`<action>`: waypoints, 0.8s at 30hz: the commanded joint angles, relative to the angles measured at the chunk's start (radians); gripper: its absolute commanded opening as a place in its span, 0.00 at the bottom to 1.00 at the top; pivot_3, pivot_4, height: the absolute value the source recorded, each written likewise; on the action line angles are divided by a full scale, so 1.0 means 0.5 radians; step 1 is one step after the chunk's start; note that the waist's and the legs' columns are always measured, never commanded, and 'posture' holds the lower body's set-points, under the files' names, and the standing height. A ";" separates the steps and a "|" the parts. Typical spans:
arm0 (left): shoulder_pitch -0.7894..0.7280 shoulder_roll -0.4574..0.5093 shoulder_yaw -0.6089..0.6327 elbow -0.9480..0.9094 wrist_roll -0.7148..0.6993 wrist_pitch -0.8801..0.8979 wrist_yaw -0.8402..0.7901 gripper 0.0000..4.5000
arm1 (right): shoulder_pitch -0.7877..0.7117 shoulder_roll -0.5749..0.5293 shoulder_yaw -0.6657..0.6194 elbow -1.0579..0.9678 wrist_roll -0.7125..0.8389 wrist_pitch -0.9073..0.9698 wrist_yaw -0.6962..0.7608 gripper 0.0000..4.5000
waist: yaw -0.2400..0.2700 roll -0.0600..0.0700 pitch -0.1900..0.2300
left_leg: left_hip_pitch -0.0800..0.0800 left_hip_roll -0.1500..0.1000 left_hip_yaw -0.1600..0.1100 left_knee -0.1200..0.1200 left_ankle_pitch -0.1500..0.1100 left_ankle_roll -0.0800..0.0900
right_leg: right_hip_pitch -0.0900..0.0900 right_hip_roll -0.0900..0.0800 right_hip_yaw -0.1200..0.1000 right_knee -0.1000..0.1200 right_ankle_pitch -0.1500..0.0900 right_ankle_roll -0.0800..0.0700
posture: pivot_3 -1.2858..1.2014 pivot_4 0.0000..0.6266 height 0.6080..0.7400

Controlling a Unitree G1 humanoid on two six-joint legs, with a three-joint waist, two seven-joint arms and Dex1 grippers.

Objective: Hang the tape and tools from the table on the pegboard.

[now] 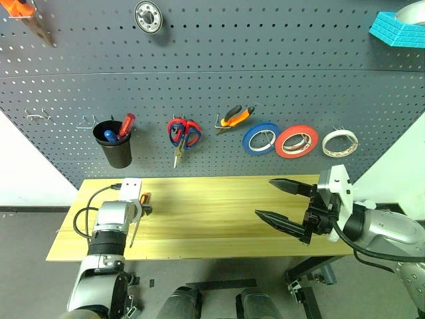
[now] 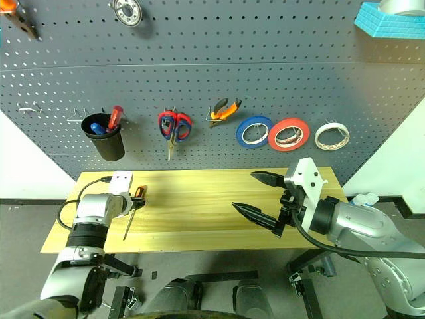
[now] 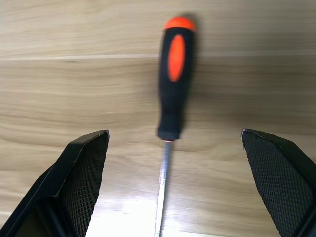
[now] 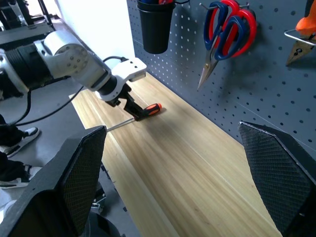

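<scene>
The black cup has a gap (image 1: pixel 102 128) beside the red and blue tool handles, so I expect the screwdriver (image 1: pixel 144 199) to slide in stem first, its handle top sticking out, when I lower it.
A screwdriver (image 1: pixel 143 199) with a black and orange handle lies near the left end of the wooden table (image 1: pixel 219 212). My left gripper (image 3: pixel 174 133) points down over it, open, with one finger on each side of the handle's shaft end and clear of it. The right wrist view shows the same gripper (image 4: pixel 131 106) low over the screwdriver (image 4: pixel 148 110). My right gripper (image 1: pixel 265 198) hovers open and empty above the table's right half. The whitish tape (image 1: pixel 339 142) hangs on a hook of the dark grey pegboard (image 1: pixel 219 80) at the right.
On the pegboard hang a black cup (image 1: pixel 113 143) with pens, red and blue scissors (image 1: pixel 184 133), orange pliers (image 1: pixel 234 117), a blue roll (image 1: pixel 260 138) and a red-orange roll (image 1: pixel 296 141). Bare hooks (image 1: pixel 36 116) stick out at the far left.
</scene>
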 commanded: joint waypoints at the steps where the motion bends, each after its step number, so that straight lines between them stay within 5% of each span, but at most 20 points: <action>1: -0.076 0.067 -0.009 0.092 -0.031 -0.019 -0.074 1.00 | -0.006 -0.026 -0.053 -0.065 0.036 -0.017 -0.008 1.00 | 0.000 0.000 0.000 | 0.000 0.000 0.000 0.000 0.000 0.000 | 0.000 0.000 0.000 0.000 0.000 0.000 | 0.46 0.12 0.82; 24: -0.457 0.171 -0.151 1.042 -0.036 -0.494 -0.354 1.00 | 0.137 -0.128 -0.179 -0.142 0.156 0.048 -0.046 1.00 | -0.051 -0.011 0.008 | -0.004 0.000 0.000 -0.003 0.000 0.000 | -0.001 -0.003 0.002 -0.002 0.000 0.000 | 0.44 0.19 0.82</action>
